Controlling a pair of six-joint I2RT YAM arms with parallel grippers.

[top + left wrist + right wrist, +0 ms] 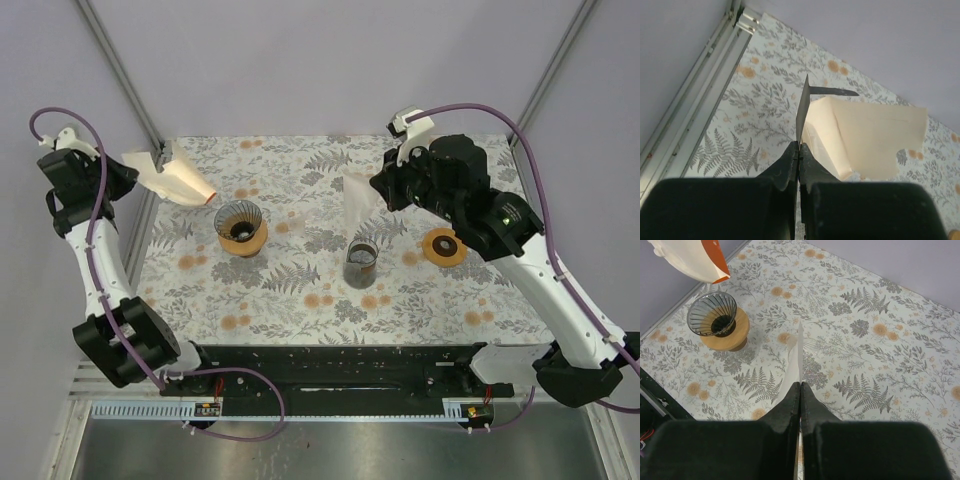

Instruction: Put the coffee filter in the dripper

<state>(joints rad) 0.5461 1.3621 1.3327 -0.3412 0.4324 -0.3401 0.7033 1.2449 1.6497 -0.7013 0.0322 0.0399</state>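
My left gripper keeps lowering the pack until it rests on the clear mat beside the dripper and then lets go, as the white filter is in my right gripper.
The glass dripper on its wooden collar stands at the mat's left centre; it also shows in the right wrist view, and it holds nothing. My right gripper is shut on a white paper coffee filter and holds it in the air, right of the dripper. In the right wrist view the filter is edge-on between the shut gripper's fingers. My left gripper is shut on a cream filter pack with an orange end, held up at the far left. In the left wrist view the gripper pinches the pack's flap.
A glass cup stands on the fern-patterned mat below the held filter. A round wooden lid with a dark centre lies to its right. Metal frame rails run along the back left and right corners.
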